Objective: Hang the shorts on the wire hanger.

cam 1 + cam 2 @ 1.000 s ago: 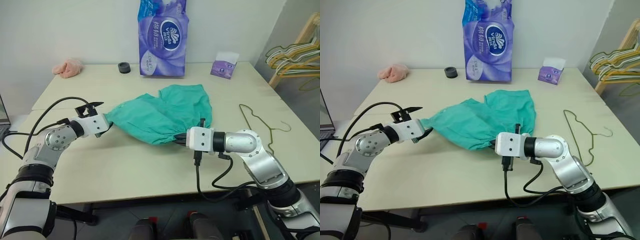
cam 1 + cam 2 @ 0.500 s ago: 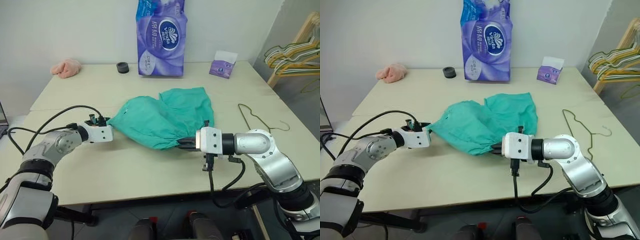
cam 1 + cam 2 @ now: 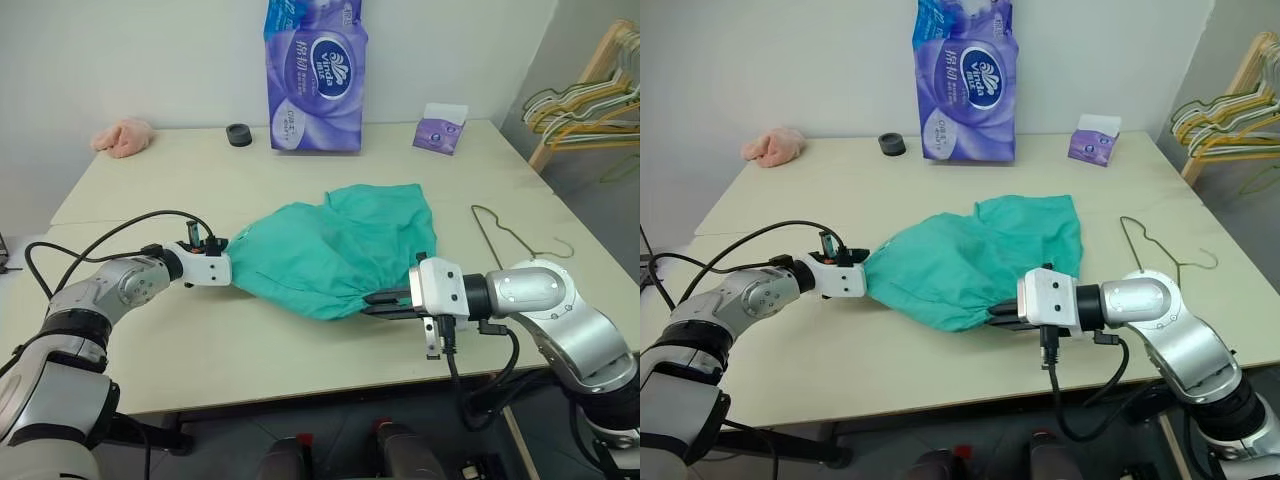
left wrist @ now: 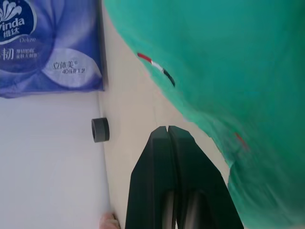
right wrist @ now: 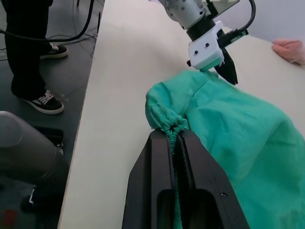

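I should open my left gripper's fingers, reach further over the cloth (image 3: 250, 255) and grip it before lifting, because the fingers are closed beside the edge of the shorts (image 4: 220, 149).
The teal shorts (image 3: 330, 250) lie spread across the middle of the table. My right gripper (image 3: 378, 300) is shut on their gathered waistband at the near edge, and the bunched elastic sits between its fingers (image 5: 162, 143). At the shorts' left corner, low on the table, is my left gripper (image 3: 228, 270). Its fingers (image 4: 157, 157) are pressed together, with the cloth lying against one side; I see no cloth between the tips. The thin olive wire hanger (image 3: 521, 235) lies flat on the table to the right of the shorts, apart from both grippers.
A tall purple tissue pack (image 3: 313, 75), a black ring (image 3: 238, 135), a pink fluffy cloth (image 3: 120, 135) and a small purple tissue box (image 3: 440, 128) stand along the far edge. A rack of hangers (image 3: 590, 100) is off the table's right. A person's legs (image 5: 28, 47) stand beside the table.
My left gripper has gone from wide open to shut at the shorts' left corner and has sunk a little. My right gripper has drawn back to the right with the waistband.
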Action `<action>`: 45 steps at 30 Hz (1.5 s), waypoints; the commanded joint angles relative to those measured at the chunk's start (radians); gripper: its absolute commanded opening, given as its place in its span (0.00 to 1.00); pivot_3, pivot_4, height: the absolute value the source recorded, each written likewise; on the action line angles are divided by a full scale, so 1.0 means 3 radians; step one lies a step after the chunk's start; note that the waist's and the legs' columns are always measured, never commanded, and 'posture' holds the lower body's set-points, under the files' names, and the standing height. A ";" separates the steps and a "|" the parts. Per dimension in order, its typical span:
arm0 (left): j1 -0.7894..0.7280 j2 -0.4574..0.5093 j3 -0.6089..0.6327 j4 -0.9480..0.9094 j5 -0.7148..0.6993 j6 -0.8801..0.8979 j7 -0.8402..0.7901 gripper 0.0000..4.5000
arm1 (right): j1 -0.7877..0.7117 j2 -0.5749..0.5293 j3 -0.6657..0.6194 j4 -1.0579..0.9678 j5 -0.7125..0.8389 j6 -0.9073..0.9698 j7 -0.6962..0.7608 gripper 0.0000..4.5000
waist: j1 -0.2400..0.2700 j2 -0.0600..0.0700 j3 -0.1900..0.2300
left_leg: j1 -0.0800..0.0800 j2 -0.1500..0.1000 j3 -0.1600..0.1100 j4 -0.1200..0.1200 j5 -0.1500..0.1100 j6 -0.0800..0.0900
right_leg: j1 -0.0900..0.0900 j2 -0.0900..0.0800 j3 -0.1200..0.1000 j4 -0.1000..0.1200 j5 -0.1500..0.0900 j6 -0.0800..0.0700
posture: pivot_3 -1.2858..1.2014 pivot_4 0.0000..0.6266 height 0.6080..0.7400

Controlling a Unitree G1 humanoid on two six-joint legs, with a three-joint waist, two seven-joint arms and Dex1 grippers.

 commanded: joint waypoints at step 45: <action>0.0301 -0.0358 0.0293 -0.0331 -0.0448 -0.0149 -0.0352 0.79 | -0.0396 -0.0146 -0.0769 -0.0021 0.1074 0.0936 -0.0133 0.00 | -0.0026 0.0015 0.0019 | -0.0001 -0.0002 -0.0002 0.0002 -0.0002 0.0003 | 0.0000 -0.0006 0.0011 0.0000 0.0000 0.0003 | 0.43 0.19 1.00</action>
